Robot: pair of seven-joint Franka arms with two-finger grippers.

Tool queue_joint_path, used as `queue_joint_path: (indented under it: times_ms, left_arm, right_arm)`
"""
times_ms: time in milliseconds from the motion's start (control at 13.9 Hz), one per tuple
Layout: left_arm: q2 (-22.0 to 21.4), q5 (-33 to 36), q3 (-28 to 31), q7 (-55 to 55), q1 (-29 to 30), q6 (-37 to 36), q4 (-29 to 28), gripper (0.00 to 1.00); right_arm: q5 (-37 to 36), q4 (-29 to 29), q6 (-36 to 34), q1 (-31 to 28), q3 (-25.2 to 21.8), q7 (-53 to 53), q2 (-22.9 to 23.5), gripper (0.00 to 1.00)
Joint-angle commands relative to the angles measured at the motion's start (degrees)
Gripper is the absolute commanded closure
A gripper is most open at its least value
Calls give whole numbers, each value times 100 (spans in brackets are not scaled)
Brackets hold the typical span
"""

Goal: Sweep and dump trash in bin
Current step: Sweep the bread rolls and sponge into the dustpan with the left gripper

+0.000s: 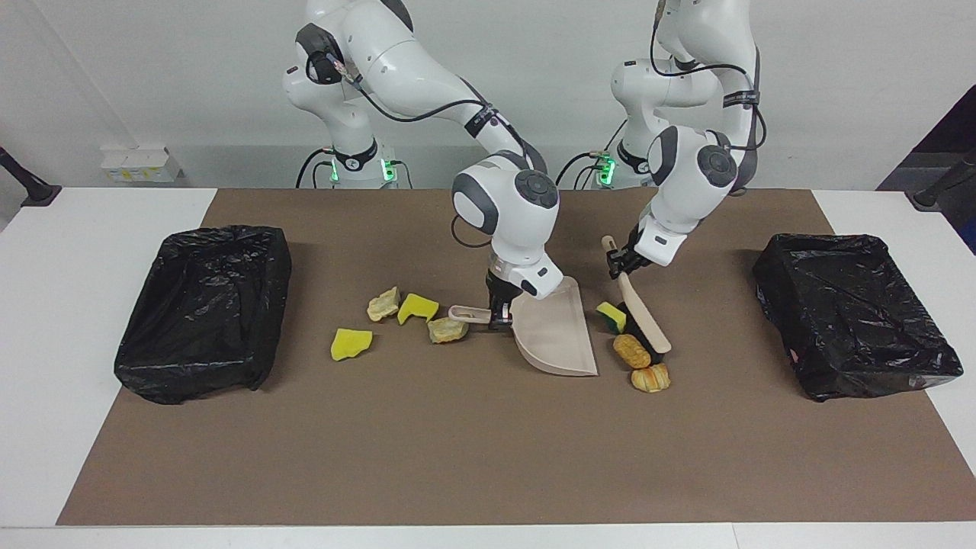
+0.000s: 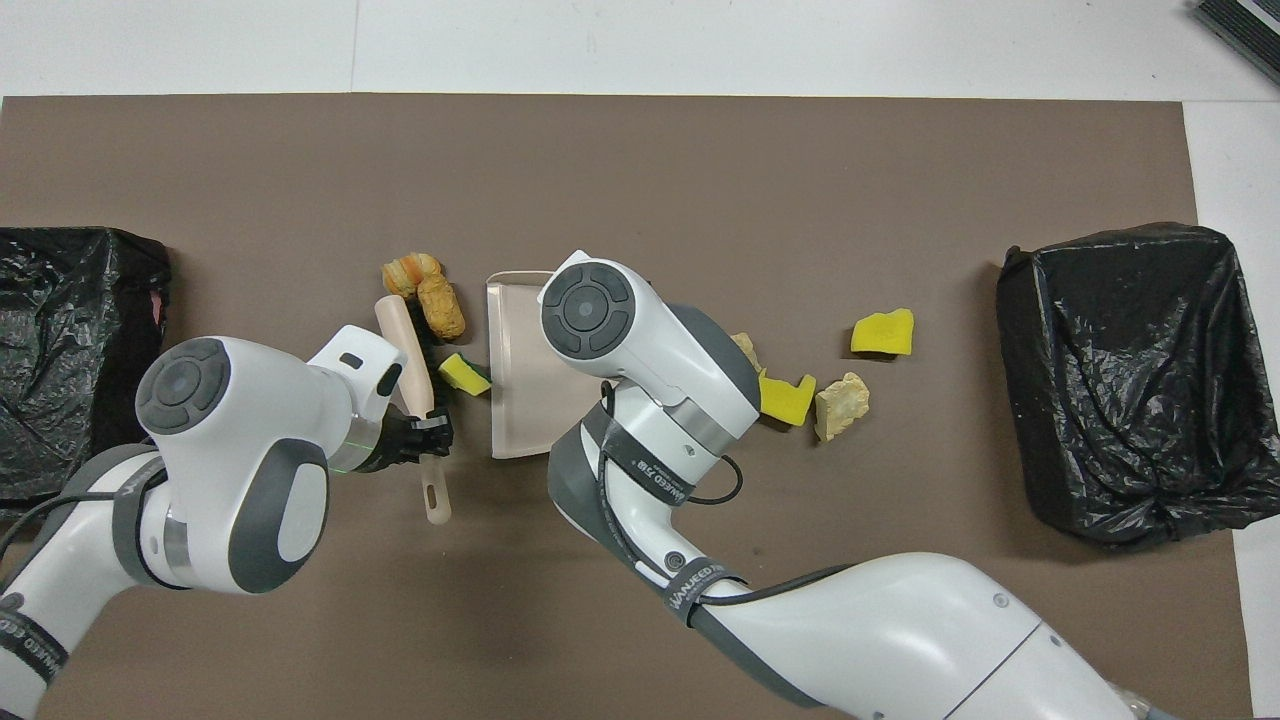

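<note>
The bread lumps [image 2: 414,274] are packed around the brush's tip and partly past its bristles, so next my left gripper pulls the brush back and sweeps from behind the lumps [image 2: 362,278].
My right gripper [image 1: 496,316] is shut on the handle of the beige dustpan [image 1: 553,335], which rests on the mat mid-table; in the overhead view the wrist hides this gripper. My left gripper [image 1: 619,263] is shut on the wooden brush [image 1: 644,324], whose bristles touch the mat beside the pan's open edge. Three pieces of trash lie against the brush there: a yellow-green sponge [image 1: 610,315] and two bread lumps [image 1: 631,351] [image 1: 650,377]. From overhead the sponge [image 2: 463,375] touches the dustpan [image 2: 515,390]. Several more scraps [image 1: 417,307] lie by the pan's handle.
Two bins lined with black bags stand on the brown mat: one [image 1: 202,305] at the right arm's end, one [image 1: 854,313] at the left arm's end. The strip of mat farthest from the robots is bare.
</note>
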Motion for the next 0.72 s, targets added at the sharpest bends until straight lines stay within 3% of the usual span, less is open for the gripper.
queue_joint_path:
  times_ms: [0,216,360,504,647]
  left_arm:
    - [-13,-133,91,-45,-431,61,110,100]
    - [-56,-124,64,296,-573,-202,312,100]
    - [-162,-133,82,779,-538,-928,592,100]
    - [-180,-89,161,1900,-215,-1807,987,100]
    - [-145,147,170,2519,199,-2119,1139,100]
  right_arm:
    - [-43,12,101,-51,51,135,16,100]
    - [-43,12,101,-51,51,135,7,100]
    - [-43,12,92,-51,51,135,7,100]
    - [-43,12,101,-43,51,135,16,100]
    - [-52,12,101,-43,51,135,7,100]
